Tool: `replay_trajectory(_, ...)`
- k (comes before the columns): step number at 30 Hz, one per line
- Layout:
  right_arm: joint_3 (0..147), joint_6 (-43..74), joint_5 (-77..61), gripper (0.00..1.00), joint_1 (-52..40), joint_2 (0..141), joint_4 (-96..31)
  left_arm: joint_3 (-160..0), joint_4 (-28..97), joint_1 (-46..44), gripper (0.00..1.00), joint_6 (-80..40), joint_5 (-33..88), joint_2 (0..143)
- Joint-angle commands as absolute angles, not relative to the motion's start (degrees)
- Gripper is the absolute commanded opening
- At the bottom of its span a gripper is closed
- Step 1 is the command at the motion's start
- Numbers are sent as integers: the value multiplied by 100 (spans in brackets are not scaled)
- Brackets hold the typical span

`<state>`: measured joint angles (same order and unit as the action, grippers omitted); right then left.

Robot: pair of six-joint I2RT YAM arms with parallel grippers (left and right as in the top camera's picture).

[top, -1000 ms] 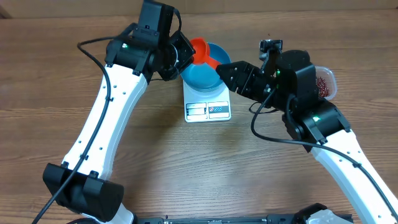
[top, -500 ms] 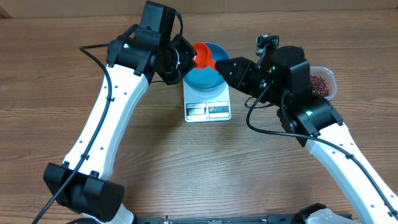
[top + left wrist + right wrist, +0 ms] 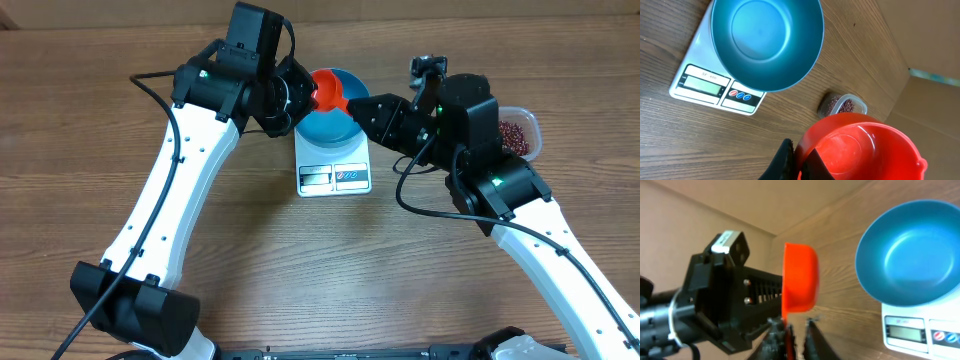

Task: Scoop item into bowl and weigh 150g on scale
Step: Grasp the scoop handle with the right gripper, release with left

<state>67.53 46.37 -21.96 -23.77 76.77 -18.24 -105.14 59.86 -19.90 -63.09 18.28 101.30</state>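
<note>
My left gripper is pinching the scoop's rim (image 3: 812, 137), so it should let my right gripper have the scoop by its handle and then reach for the scale's buttons (image 3: 352, 176).
The bright blue bowl (image 3: 322, 128) (image 3: 765, 40) (image 3: 912, 255) stands on the white scale (image 3: 335, 177) (image 3: 715, 87) (image 3: 920, 335), and no beans show in it. A red scoop (image 3: 325, 90) (image 3: 865, 150) (image 3: 800, 277) hangs above the bowl's far rim, also without beans. My left gripper (image 3: 300, 95) (image 3: 799, 149) is shut on the scoop's rim, one finger outside and one inside. My right gripper (image 3: 358, 108) (image 3: 792, 321) meets it from the right, its jaws narrowed round the scoop's handle. The item, dark red-brown beans (image 3: 515, 133) (image 3: 842, 105), lies in a clear tub at the right.
The clear tub (image 3: 530, 135) sits on the wooden table behind my right arm, partly hidden by it. A cardboard wall (image 3: 935, 100) runs along the table's far side. Both arms crowd the space above the scale.
My right arm has moved left to the scoop's handle and its jaws have closed in on it. The left gripper has kept its hold on the rim, shifting only slightly.
</note>
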Motion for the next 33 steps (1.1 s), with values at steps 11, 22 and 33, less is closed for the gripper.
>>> replay_trajectory(11,6908,4619,-2187,4,-2381,7664,-1824,-10551,5972,-2023,57,-6412,1870,10189)
replay_trajectory(22,6908,3957,-2443,4,-1487,7500,-2255,-10554,5734,-1625,66,-4587,1466,10184)
replay_trajectory(33,6908,3098,-2668,4,-180,6595,-3380,-10571,5553,-1586,77,-2399,1741,9561)
